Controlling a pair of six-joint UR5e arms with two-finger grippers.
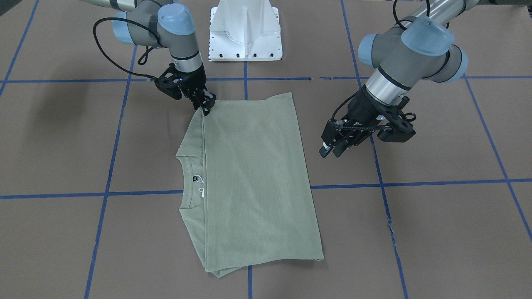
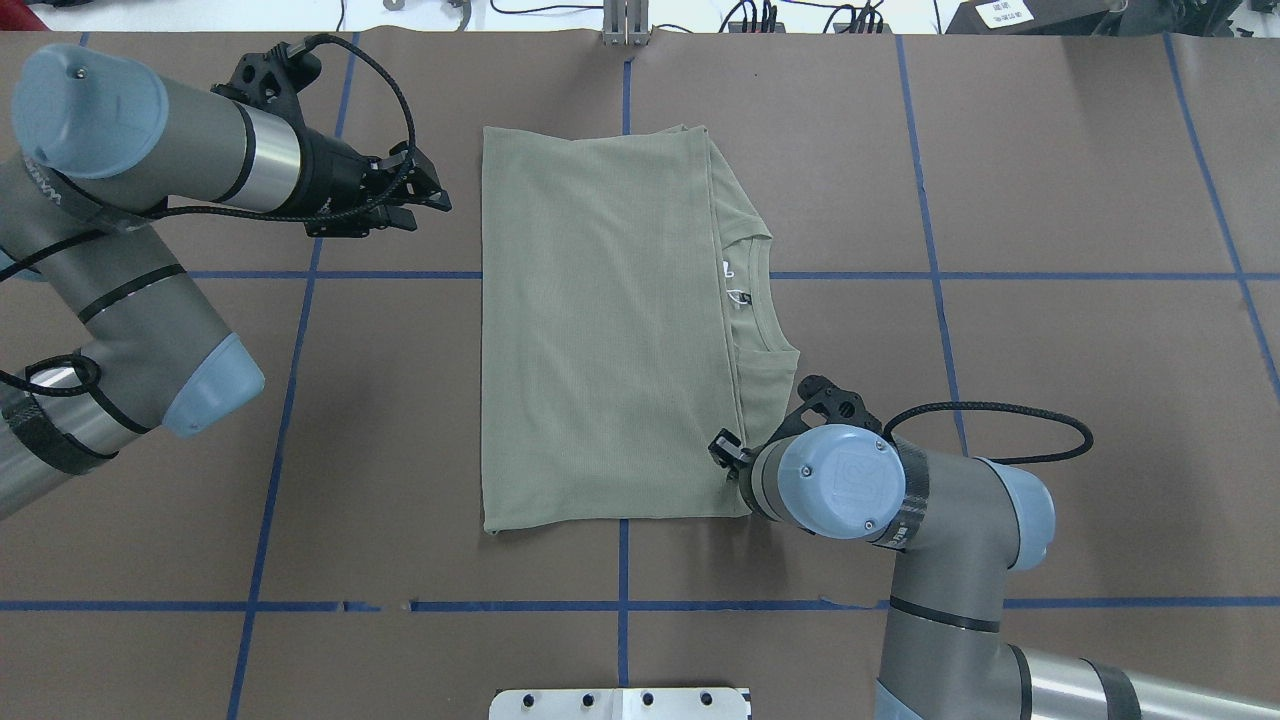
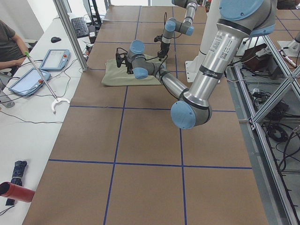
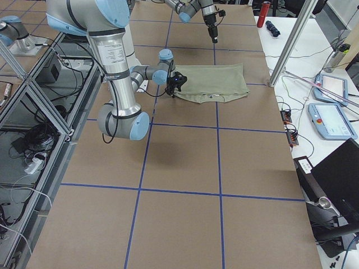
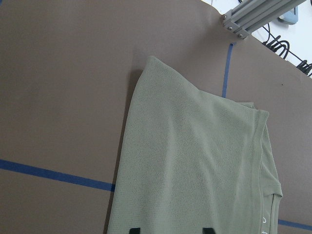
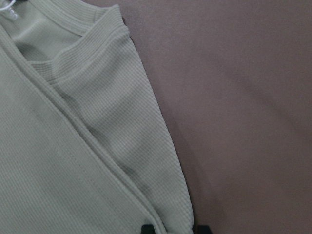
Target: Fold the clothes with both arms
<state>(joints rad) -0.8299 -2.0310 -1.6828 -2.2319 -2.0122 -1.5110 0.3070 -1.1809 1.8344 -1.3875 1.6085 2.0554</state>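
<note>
I expect the whole shirt (image 1: pixel 254 184) to slide toward me when I pull its near corners, because the folded layers lie flat together out to a loose far edge (image 1: pixel 269 262).
The sage-green shirt (image 1: pixel 253 174) (image 2: pixel 600 340) lies flat on the brown table, folded into a rectangle, with its collar and white tag (image 2: pixel 735 285) exposed on the robot's right. My right gripper (image 1: pixel 206 109) (image 2: pixel 722 450) is down at the shirt's near right corner. In the right wrist view its fingertips (image 6: pixel 146 228) stand apart, straddling the cloth's edge, so it is open. My left gripper (image 1: pixel 332 151) (image 2: pixel 430 200) hovers beside the shirt's left edge, clear of the cloth. It is open, and its tips (image 5: pixel 134 229) are spread over the shirt (image 5: pixel 195 165).
The white pedestal base (image 1: pixel 245 33) stands at the robot's side of the table. Blue tape lines (image 2: pixel 930 276) grid the brown surface. A side bench with tablets (image 3: pixel 51 58) and a seated person (image 3: pixel 9 42) runs along the long side of the table opposite the robot, behind an aluminium post (image 3: pixel 70 33).
</note>
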